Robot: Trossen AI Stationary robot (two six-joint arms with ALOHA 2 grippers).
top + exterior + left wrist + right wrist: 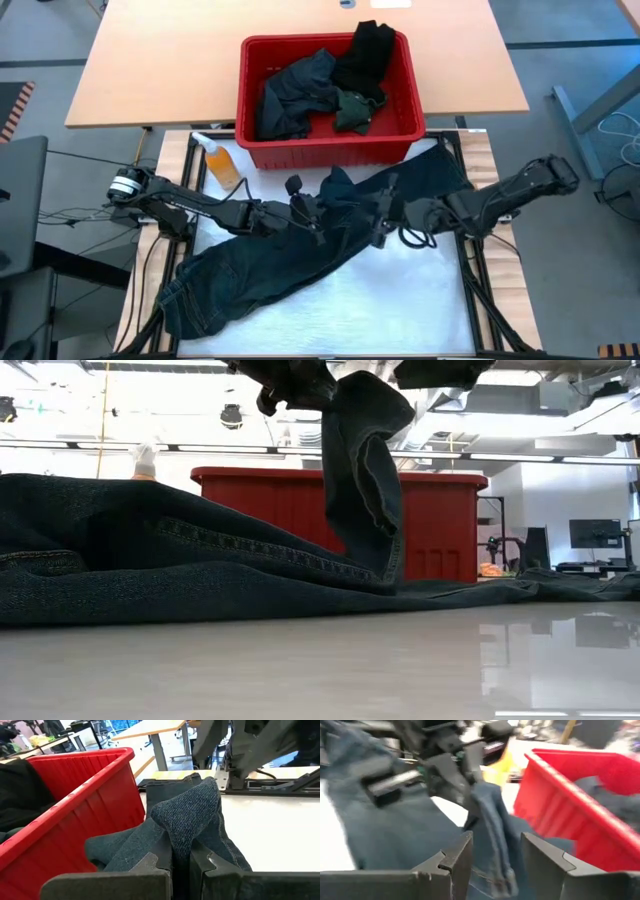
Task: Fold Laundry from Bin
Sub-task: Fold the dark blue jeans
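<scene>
I am holding one leg's end bunched mid-jeans [368, 445] in my left gripper, so next my right gripper takes it and pulls it out to the other leg's far end [440, 168].
Dark navy jeans [300, 265] lie slantwise over the white table, from the near left to the far right. One bunched part [362, 470] of them is lifted near the middle. My left gripper [181, 854] is shut on that bunch, reaching in from the table's left [316, 212]. My right gripper [497, 851] is open and faces it from the right [386, 220], with the hanging cloth [490, 827] showing between its fingers. The red bin [325, 150] stands at the far edge and holds more dark laundry [300, 95], among it a black piece [365, 55]. My left gripper pinches a bunched fold of the jeans [187, 820] between its two fingers, several layers thick. The fingers come in about level from the table's left. Below the fingers the cloth hangs in a slack strand [370, 510] down to the rest of the jeans, which lie on the table. My right gripper has the hanging strand between its open fingers; whether it touches the cloth I cannot tell.
A small orange bottle [220, 160] stands by the bin's near left corner. A wooden table [150, 70] lies beyond the bin. Bare white table top [400, 300] shows on the near right.
</scene>
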